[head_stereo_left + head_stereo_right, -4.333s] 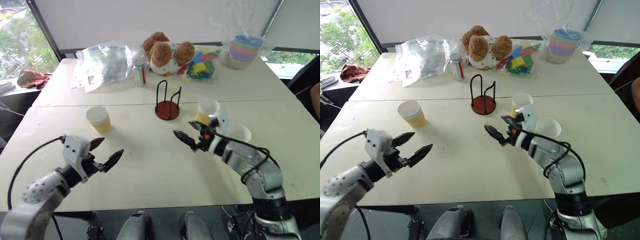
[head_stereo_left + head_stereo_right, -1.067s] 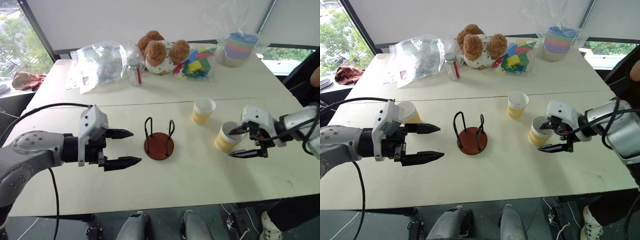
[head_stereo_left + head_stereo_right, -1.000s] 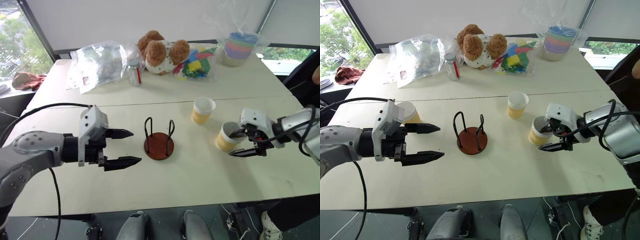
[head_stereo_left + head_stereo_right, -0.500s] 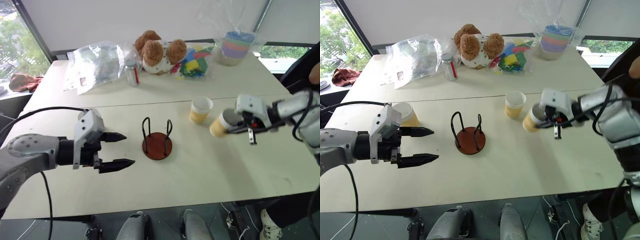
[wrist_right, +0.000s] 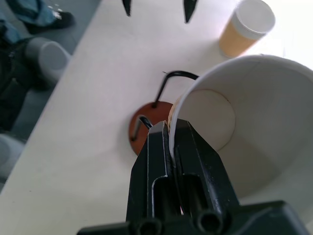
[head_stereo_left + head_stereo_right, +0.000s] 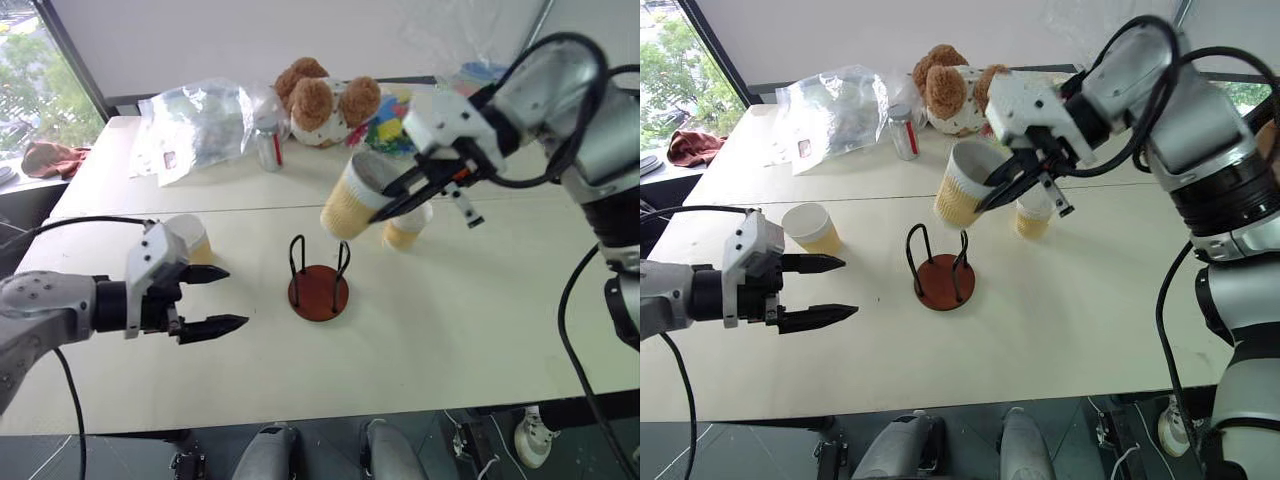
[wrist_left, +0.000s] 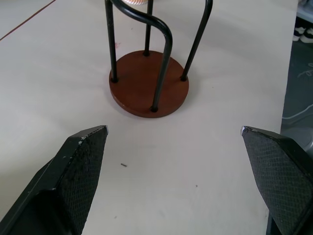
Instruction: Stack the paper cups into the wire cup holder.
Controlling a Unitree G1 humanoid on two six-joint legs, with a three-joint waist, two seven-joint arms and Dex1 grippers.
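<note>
I should keep my right gripper carrying the cup until the paper cup's base (image 6: 338, 224) enters the holder's loops (image 6: 319, 258), since it faces down toward the empty wire cup holder.
The wire cup holder (image 6: 318, 291), a red-brown disc with two black wire loops, stands mid-table. My right gripper (image 6: 392, 206) is shut on the rim of a paper cup (image 6: 349, 205). It holds the cup tilted in the air just above and behind the holder; the right wrist view shows the pinched rim (image 5: 172, 128) over the disc (image 5: 146, 133). A second paper cup (image 6: 812, 228) stands left of the holder, and a third (image 6: 404, 234) is partly hidden behind the right fingers. My left gripper (image 6: 222, 297) hovers open, left of the holder and pointing at it (image 7: 149, 84).
Along the far edge sit a clear plastic bag (image 6: 195, 122), a drink can (image 6: 268, 148), a brown plush toy (image 6: 325, 100) and a bag of coloured blocks (image 6: 392, 128). A seam (image 6: 250, 212) joins the two tables.
My right gripper has shut on the cup's rim and carried it up and to the left, from the table at the right to above the holder. The left gripper drew slightly left, still open.
</note>
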